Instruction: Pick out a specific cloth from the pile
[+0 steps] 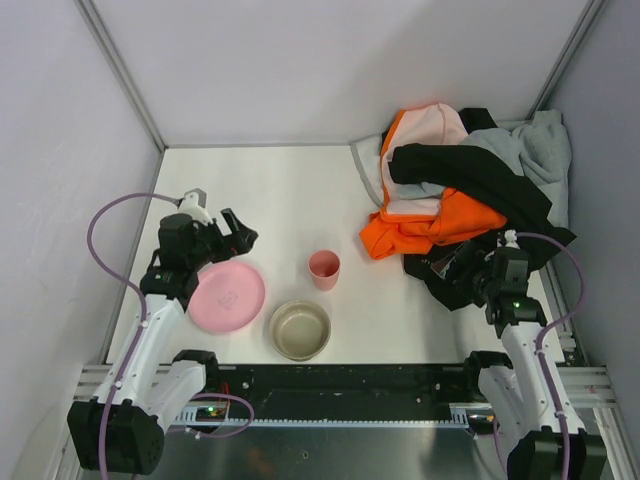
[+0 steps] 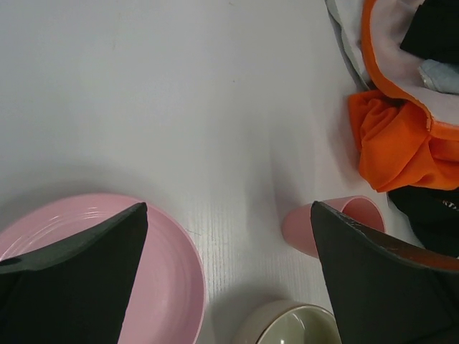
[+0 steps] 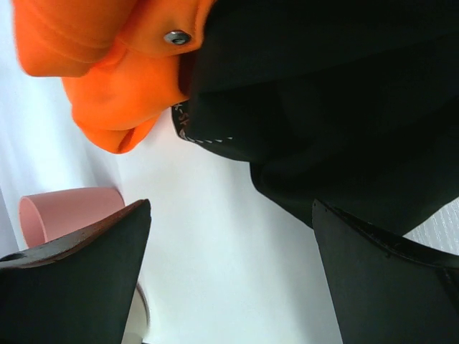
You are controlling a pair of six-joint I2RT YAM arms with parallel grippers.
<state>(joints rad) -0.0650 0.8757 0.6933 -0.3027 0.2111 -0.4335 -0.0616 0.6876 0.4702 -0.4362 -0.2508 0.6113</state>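
The orange garment's near fold (image 1: 462, 218) lies uncovered over the black cloth, so I should keep my right gripper moving toward that fold (image 1: 442, 234) until its fingers can close there.
The pile (image 1: 470, 190) of rumpled orange, black, grey and pale pink clothes fills the back right corner. At its near edge lies the cloth (image 1: 432, 275), black and floppy, with small printed lettering along its edge (image 3: 208, 139). My right gripper (image 1: 468, 268) hovers open over that near edge. In the right wrist view its fingertips (image 3: 231, 204) frame bare table, with the cloth (image 3: 323, 129) just beyond them. My left gripper (image 1: 238, 230) is open and empty on the left side, above the far rim of the pink plate (image 2: 172, 272), far from the pile.
A pink plate (image 1: 228, 296), a beige bowl (image 1: 299, 329) and a pink cup (image 1: 324, 268) stand in the near middle. The bright orange garment (image 1: 430, 228) lies next to the cloth. Walls close in the table at the back and both sides.
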